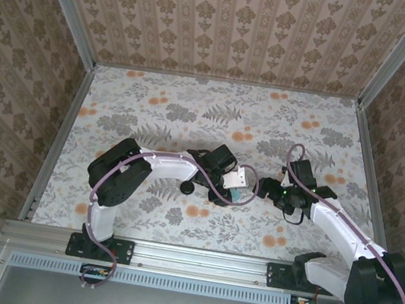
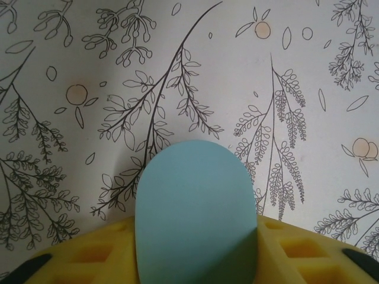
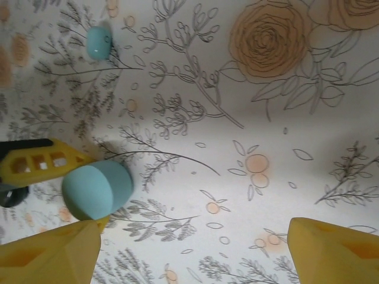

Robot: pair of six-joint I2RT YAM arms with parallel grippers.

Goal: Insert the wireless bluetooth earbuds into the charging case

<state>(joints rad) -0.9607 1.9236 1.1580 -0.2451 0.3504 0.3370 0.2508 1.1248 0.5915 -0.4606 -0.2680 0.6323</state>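
Note:
My right gripper is open while the charging case's loose end sticks out past my left gripper's fingers, so it should keep going toward that end and close there.
The turquoise charging case, a smooth rounded shell, stands on the table between the yellow fingers of my left gripper, which press against both of its sides. From above the case is at the table's middle under the left gripper. In the right wrist view the same case is at the left, and one small turquoise earbud lies alone further off. My right gripper hovers open just right of the case, nothing between its fingers. The black earbuds are out of view.
A small round black object lies by the left forearm. The floral tabletop is walled by patterned panels with metal rails at the sides. The right gripper faces the left one closely.

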